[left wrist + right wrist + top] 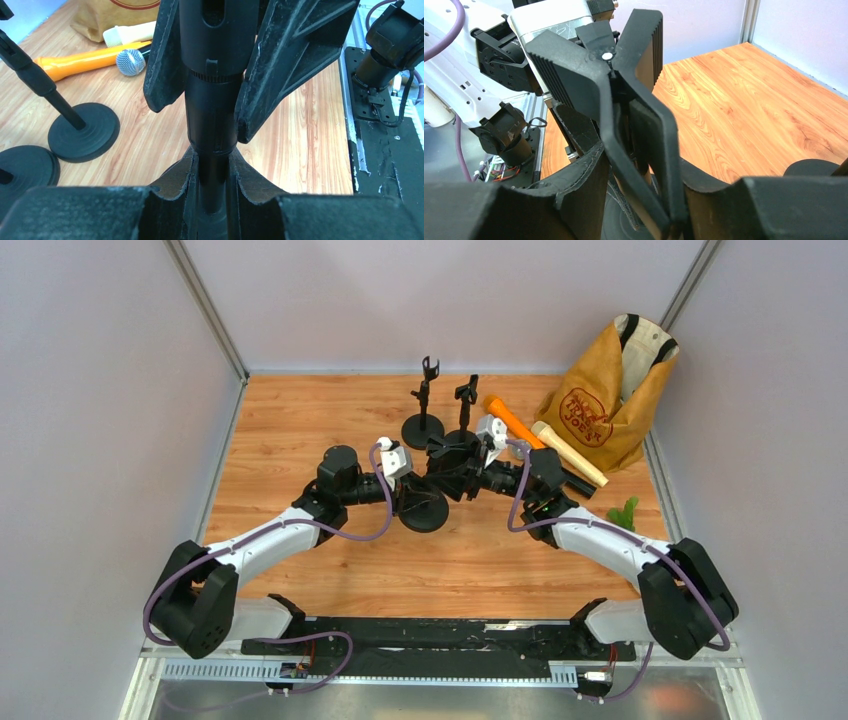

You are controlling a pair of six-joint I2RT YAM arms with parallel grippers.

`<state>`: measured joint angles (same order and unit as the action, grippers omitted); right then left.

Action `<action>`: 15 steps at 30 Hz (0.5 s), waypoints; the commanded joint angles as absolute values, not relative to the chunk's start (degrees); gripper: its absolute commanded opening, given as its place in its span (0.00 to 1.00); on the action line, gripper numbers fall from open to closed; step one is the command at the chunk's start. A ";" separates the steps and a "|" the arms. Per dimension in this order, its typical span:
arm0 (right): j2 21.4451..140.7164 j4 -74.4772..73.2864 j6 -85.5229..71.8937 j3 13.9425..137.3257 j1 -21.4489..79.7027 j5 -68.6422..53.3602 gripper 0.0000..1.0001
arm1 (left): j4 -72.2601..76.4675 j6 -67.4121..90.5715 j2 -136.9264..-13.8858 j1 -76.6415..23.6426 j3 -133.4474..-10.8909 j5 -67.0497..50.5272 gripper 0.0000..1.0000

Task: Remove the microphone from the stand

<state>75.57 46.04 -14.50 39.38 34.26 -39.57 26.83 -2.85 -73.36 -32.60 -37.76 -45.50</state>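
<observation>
My left gripper is closed on the stand's pole (212, 175). It should open before my right gripper carries the stand by the upper part of its pole towards the black microphone.
A black microphone stand with a round base (422, 512) is held up above the middle of the table. My left gripper (412, 490) is shut on its pole (212, 115), with the fingers tight on both sides in the left wrist view (212, 185). My right gripper (458, 465) is shut on the upper part of the stand's pole, just below the spring clip (589, 70). The clip holds no microphone. A black microphone (512, 420) with a silver head (131, 61), an orange flashlight and a cream flashlight (568, 452) lie on the table at the back right.
Two more black stands (423, 400) (466, 405) stand just behind the grippers, and their bases show in the left wrist view (85, 131). A brown paper bag (605, 405) sits in the back right corner. A small green object (625, 512) lies at the right edge.
</observation>
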 commanded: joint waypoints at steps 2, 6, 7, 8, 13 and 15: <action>76.49 47.74 -14.26 39.77 34.63 -40.48 0.43 | 32.91 -2.39 -71.71 -32.96 -38.59 -47.33 0.00; 77.37 47.62 -13.54 39.81 34.72 -41.21 0.36 | 32.87 -2.29 -71.58 -32.97 -38.61 -47.29 0.00; 77.63 47.69 -13.56 39.81 34.72 -41.38 0.32 | 32.92 -2.24 -71.55 -33.01 -38.64 -47.29 0.00; 77.81 47.91 -13.51 39.81 34.72 -41.68 0.26 | 32.93 -2.34 -71.55 -32.98 -38.66 -47.29 0.00; 76.72 48.17 -11.69 39.67 34.65 -40.78 0.00 | 32.18 -2.73 -71.54 -33.01 -39.01 -47.19 0.07; 75.22 47.98 -10.97 39.46 34.11 -39.87 0.00 | 31.38 -3.08 -71.47 -32.97 -39.36 -47.24 0.19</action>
<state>77.10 47.03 -12.40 39.38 34.57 -41.25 26.26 -1.85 -73.36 -32.60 -37.74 -44.99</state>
